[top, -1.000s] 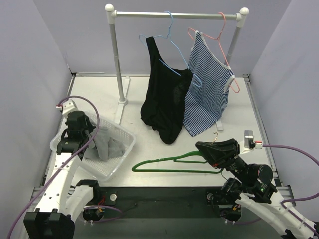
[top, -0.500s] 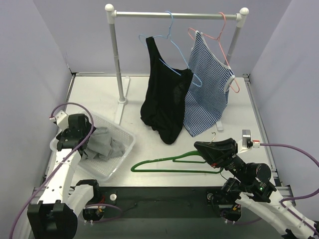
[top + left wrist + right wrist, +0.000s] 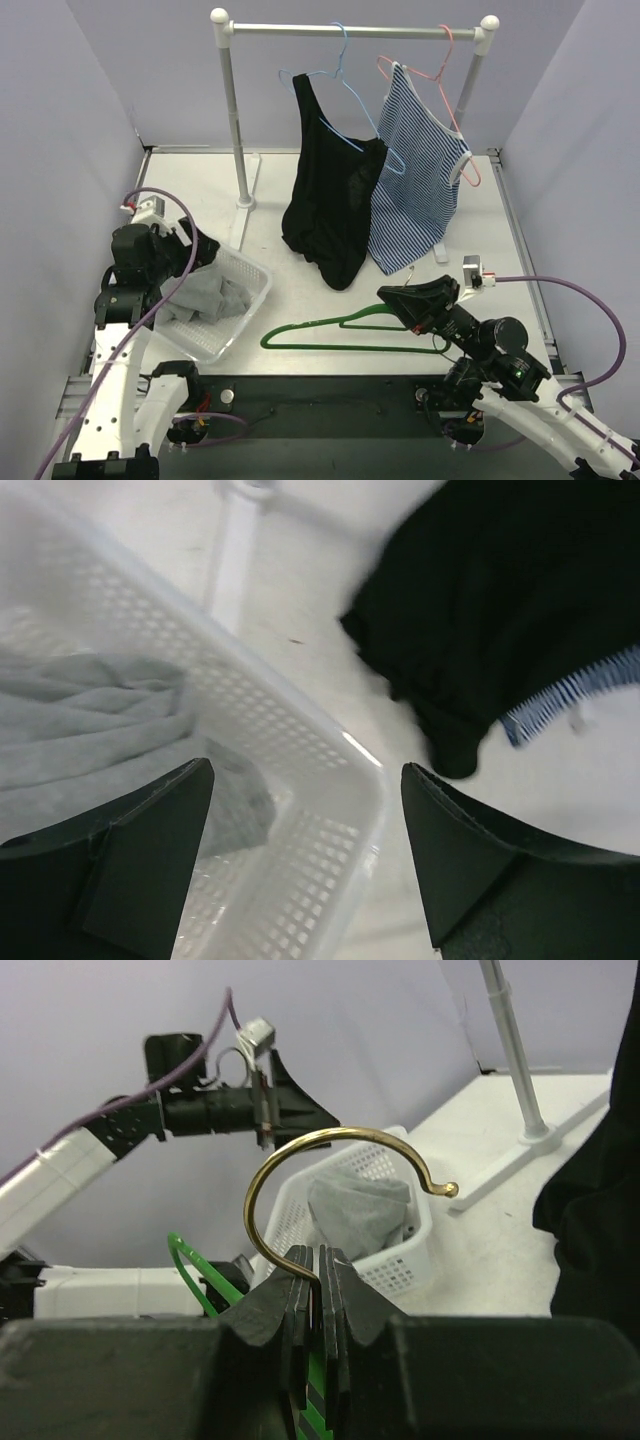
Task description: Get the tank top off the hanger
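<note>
The brass hook's neck (image 3: 307, 1268) is clamped in my right gripper, so my left gripper should hold the green hanger's loose end (image 3: 268, 340) while my right gripper takes the hook's curve.
A grey tank top (image 3: 205, 293) lies crumpled in the white basket (image 3: 250, 268), loose from any hanger. My left gripper (image 3: 195, 248) hovers open over the basket's far side, fingers spread with nothing between them (image 3: 305, 770); below it are the basket rim (image 3: 300, 730) and the grey cloth (image 3: 90, 720). The bare green hanger (image 3: 340, 325) is held in the air above the table front. My right gripper (image 3: 390, 295) is shut on the neck of its brass hook (image 3: 330, 1160), jaws pressed together (image 3: 320, 1260).
A black tank top (image 3: 325, 200) on a blue hanger (image 3: 340, 90) and a striped one (image 3: 415, 170) on a pink hanger (image 3: 445, 60) hang from the white rail (image 3: 350, 30). Purple walls close in both sides. The rail's left post foot (image 3: 245, 190) stands behind the basket.
My left gripper has opened, let the grey tank top drop into the basket, and lifted away toward the back. The right gripper has carried the green hanger slightly left.
</note>
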